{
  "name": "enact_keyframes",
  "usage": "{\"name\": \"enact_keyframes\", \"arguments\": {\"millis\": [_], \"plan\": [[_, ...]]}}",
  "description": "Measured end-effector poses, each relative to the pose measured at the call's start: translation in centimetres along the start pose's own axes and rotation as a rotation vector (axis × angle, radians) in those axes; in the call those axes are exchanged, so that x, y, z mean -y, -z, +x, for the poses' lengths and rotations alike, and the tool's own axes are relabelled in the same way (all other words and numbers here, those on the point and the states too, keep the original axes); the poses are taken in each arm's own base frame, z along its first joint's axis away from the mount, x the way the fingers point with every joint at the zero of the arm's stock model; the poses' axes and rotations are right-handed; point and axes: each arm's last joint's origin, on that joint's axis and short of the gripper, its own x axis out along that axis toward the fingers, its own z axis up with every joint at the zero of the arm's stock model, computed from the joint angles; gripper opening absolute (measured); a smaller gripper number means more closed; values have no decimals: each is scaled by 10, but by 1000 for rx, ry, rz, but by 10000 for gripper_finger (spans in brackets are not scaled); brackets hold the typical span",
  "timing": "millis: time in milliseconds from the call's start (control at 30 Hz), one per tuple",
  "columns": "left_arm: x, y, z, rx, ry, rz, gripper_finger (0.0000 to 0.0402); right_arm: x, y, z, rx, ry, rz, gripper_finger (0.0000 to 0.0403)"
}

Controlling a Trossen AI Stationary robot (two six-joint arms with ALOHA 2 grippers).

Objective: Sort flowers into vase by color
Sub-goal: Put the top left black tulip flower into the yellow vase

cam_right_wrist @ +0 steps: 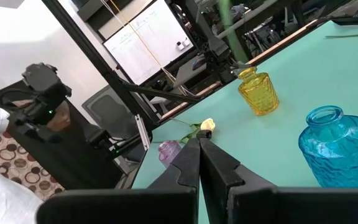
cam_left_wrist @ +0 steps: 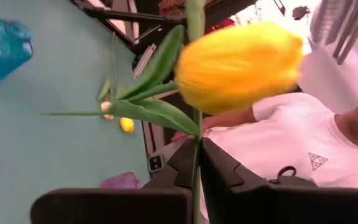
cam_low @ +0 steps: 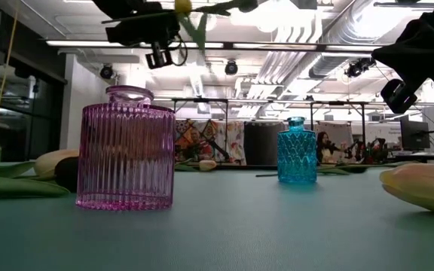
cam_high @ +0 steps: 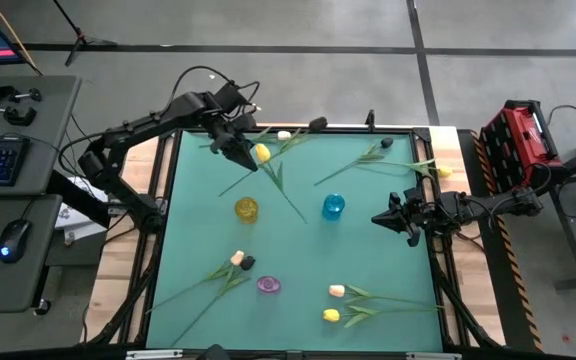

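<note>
The yellow tulip [cam_high: 263, 153] is hanging across the black tulip's stem, so the robot's left gripper should get rid of the yellow tulip before it lowers the black tulip into the yellow vase [cam_high: 246, 209].
My left gripper [cam_high: 240, 146] is over the table's far left part, shut on a black tulip whose head [cam_left_wrist: 238, 65] and green leaves [cam_left_wrist: 151, 93] stick out past the fingertips, with a yellow tulip caught against it. In the low view the tulip's head [cam_low: 181, 6] shows high above the table. My right gripper [cam_high: 388, 218] hangs shut and holding nothing to the right of the blue vase [cam_high: 334, 206]. The yellow vase [cam_high: 246, 209] stands mid-table and the purple vase [cam_high: 269, 284] nearer the near edge. Other tulips lie flat on the mat. My left gripper pinches the black tulip's thin stem [cam_left_wrist: 196, 152] between its two fingers, below the leaves. The fingers lie across the stem. The tulip is lifted clear of the table, with its head and leaves beyond the fingertips.
Loose tulips lie on the table: a single cream [cam_high: 284, 135] one at the far edge, and pairs in black [cam_high: 386, 143] and yellow [cam_high: 443, 172] far right, cream [cam_high: 236, 258] and black [cam_high: 318, 124] [cam_high: 248, 263] near left, peach [cam_high: 337, 291] and yellow [cam_high: 331, 315] near right. A person in a white shirt [cam_left_wrist: 291, 149] stands beyond the table.
</note>
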Motion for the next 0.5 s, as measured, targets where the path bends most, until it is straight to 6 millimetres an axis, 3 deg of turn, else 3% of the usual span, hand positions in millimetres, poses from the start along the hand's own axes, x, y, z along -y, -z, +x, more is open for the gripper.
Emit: {"name": "enact_keyframes", "arguments": {"millis": [133, 300, 500], "plan": [[-2, -6, 1, 15, -57, 24, 0, 0, 0, 0, 0, 0, 0, 0], [-13, -5, -1, 17, -374, 30, 0, 0, 0, 0, 0, 0, 0, 0], [-9, -12, -1, 56, -345, 126, 0, 0, 0, 0, 0, 0, 0, 0]]}}
